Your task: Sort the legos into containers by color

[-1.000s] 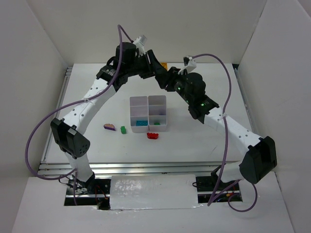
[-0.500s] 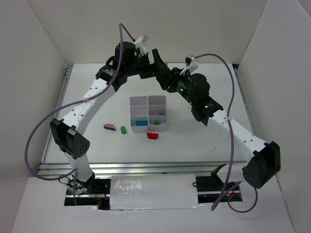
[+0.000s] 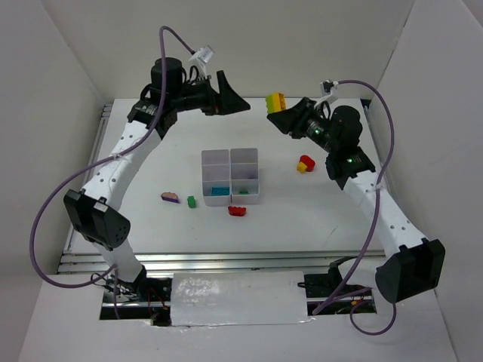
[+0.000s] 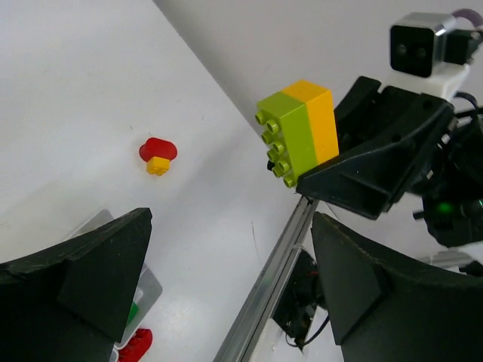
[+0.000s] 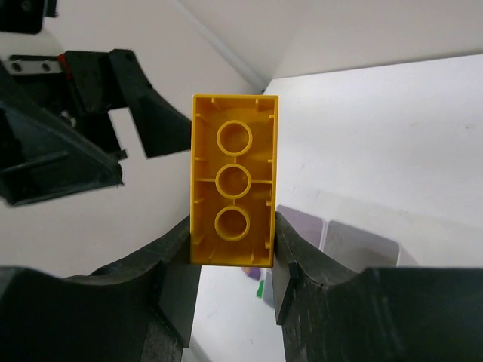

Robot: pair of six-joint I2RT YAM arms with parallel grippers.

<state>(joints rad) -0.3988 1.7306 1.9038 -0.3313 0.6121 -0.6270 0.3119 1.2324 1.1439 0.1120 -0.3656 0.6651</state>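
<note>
The yellow brick in my right gripper is stuck to the green brick. My left gripper should therefore take hold of the green brick and pull the two apart before sorting.
My right gripper is shut on a yellow brick with a green brick stuck to it, held in the air at the back of the table. In the right wrist view the yellow brick's hollow underside sits between the pads. My left gripper stands open and empty to the left of it, apart from the brick. The white containers stand mid-table with a teal brick inside. A red-and-yellow piece lies to their right. A purple brick, a green brick and a red brick lie in front.
White walls close the table in on the left, back and right. A metal rail runs along the table's edge in the left wrist view. Purple cables loop off both arms.
The grippers, joined at the back a second ago, have parted. The left one opened and swung left; the right one drew right with the yellow-green brick. A red-and-yellow piece now lies on the table.
</note>
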